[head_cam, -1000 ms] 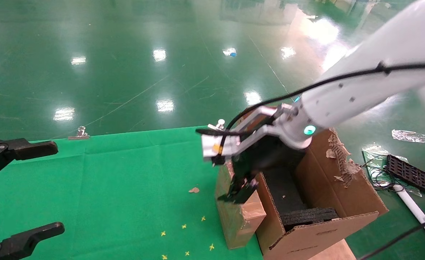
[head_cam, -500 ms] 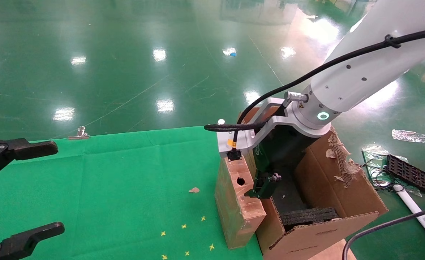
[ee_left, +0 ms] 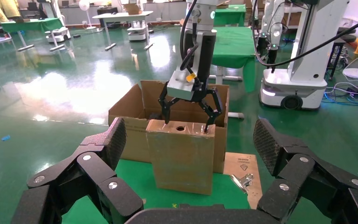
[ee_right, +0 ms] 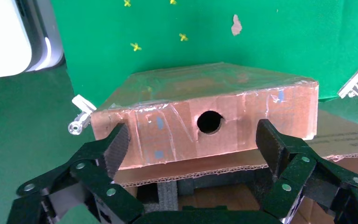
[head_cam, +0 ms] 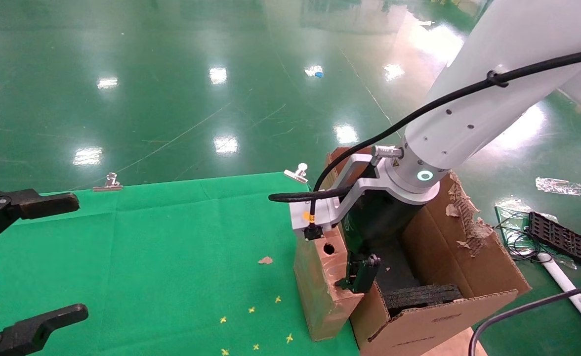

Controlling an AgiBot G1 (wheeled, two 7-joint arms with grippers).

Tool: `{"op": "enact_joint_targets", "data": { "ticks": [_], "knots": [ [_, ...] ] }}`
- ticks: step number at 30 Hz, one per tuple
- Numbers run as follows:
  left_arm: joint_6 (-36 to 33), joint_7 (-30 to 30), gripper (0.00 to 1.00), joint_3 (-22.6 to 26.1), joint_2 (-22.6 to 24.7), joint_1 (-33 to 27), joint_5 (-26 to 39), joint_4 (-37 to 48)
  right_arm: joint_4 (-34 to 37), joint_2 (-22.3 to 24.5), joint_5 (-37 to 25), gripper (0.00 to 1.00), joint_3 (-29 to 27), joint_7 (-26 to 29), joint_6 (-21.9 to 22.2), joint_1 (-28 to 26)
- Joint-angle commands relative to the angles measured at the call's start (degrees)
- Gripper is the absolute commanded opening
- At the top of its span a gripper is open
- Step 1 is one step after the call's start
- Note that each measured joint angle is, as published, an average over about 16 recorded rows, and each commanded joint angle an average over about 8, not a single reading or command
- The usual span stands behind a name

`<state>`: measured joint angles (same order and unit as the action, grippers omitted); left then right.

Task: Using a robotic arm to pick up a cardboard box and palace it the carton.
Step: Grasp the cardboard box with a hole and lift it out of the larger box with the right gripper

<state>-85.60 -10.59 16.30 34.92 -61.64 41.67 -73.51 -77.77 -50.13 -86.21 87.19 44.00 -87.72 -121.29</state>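
Observation:
The robot's right gripper opens along the cardboard box's long top side [head_cam: 331, 257], so it should turn and grip the box across its narrow width [head_cam: 336, 273] close to the box's hole.
The cardboard box [head_cam: 320, 291] stands on end on the green cloth, tight against the left wall of the carton [head_cam: 443, 316]. Its taped narrow face with the round hole points up. My right arm [head_cam: 468, 118] comes down from the upper right. My right gripper [head_cam: 335, 257] is open over that top face. From the right wrist, the cardboard box [ee_right: 223, 86] lies beyond the spread fingers of the right gripper [ee_right: 193, 140], reaching out past both. My left gripper [head_cam: 79, 257] is parked open at the far left.
Black foam [head_cam: 421, 295] lies inside the carton, whose right flap [head_cam: 468, 217] is torn ragged. Binder clips [head_cam: 106, 184] [head_cam: 296, 173] sit on the cloth's far edge, a cardboard scrap [head_cam: 265, 260] lies left of the box. A black tray [head_cam: 562, 240] and cables are on the floor.
My right arm has swung from a tilted pose to a more upright one over the box's top, then shifted slightly toward the front. The box and the left arm have not moved.

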Motion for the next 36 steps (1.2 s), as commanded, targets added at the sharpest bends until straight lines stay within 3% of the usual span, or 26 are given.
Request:
{"op": "enact_joint_targets", "data": {
  "ticks": [1, 15, 21, 27, 36],
  "knots": [
    [0.0, 0.0, 1.0, 0.0, 0.0, 0.0, 0.0, 0.0, 0.0, -0.2, 0.0, 1.0, 0.7, 0.3, 0.3, 0.0],
    [0.0, 0.0, 1.0, 0.1, 0.0, 0.0, 0.0, 0.0, 0.4, 1.7, 2.8, 1.0, 0.6, 4.6, 2.4, -1.2],
    [0.0, 0.0, 1.0, 0.1, 0.0, 0.0, -0.1, 0.0, 2.4, 3.2, 3.3, 1.0, 0.1, 14.9, 2.1, -3.4],
    [0.0, 0.1, 1.0, 0.1, 0.0, 0.0, -0.1, 0.0, 8.3, 1.2, 3.8, 1.0, 1.4, 27.8, 0.8, -2.8],
    [0.1, 0.1, 1.0, 0.1, -0.1, 0.0, -0.1, 0.0, 18.4, -2.5, 7.4, 1.0, 2.3, 35.8, 0.9, 1.6]
  ]
}}
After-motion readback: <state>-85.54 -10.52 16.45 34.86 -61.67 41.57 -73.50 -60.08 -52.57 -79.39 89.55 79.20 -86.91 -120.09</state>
